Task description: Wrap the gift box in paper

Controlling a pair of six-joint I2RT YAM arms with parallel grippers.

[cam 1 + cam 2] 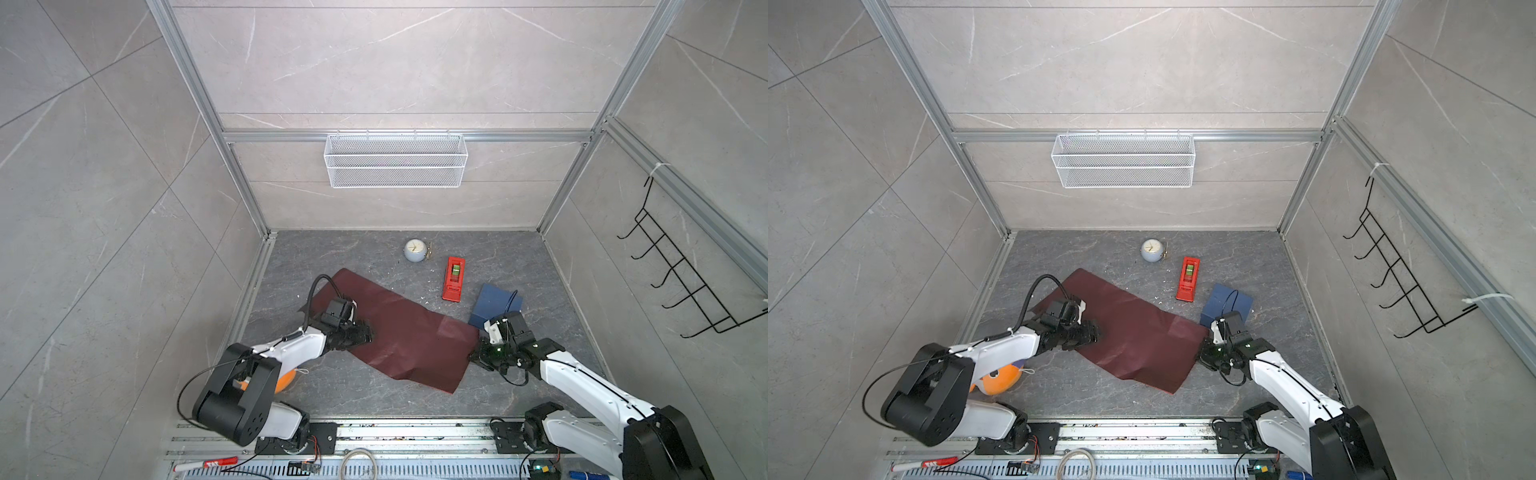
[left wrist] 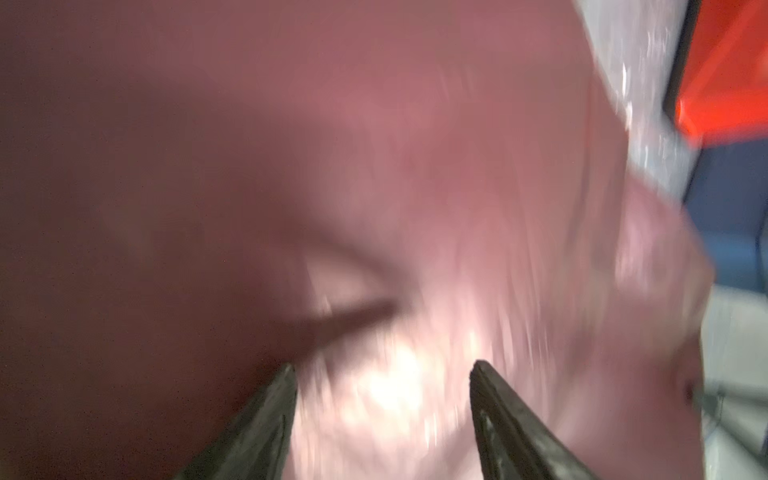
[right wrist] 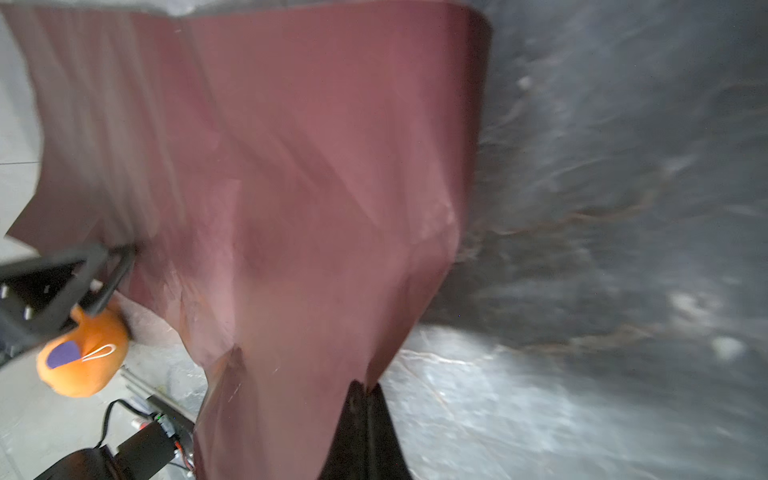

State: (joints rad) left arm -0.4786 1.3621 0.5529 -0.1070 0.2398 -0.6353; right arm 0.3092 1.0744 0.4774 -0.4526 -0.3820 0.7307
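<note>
The slanted paper is held by its edge (image 1: pixel 465 367) in my right gripper, so I should keep pulling that edge until the paper is straight along the front bar (image 1: pixel 416 424), and then let go.
The paper (image 1: pixel 407 328) (image 1: pixel 1138 332) lies maroon side up, slanted across the middle of the floor in both top views. My left gripper (image 1: pixel 370 332) (image 1: pixel 1098 332) is low over its left part, jaws apart; in the blurred left wrist view the fingertips (image 2: pixel 286 395) straddle bare paper (image 2: pixel 332 166). My right gripper (image 1: pixel 473 357) (image 3: pixel 365 388) is shut on the paper's right edge, which rises from the floor there. The navy gift box (image 1: pixel 492 305) (image 1: pixel 1223 303) sits just behind the right wrist, partly hidden by it.
A red spirit level (image 1: pixel 454 278) lies behind the paper, and a small round clock (image 1: pixel 414 250) stands further back. An orange plush toy (image 1: pixel 286 380) sits under the left arm. A wire basket (image 1: pixel 395 160) hangs on the back wall, a black hook rack (image 1: pixel 681 270) on the right wall.
</note>
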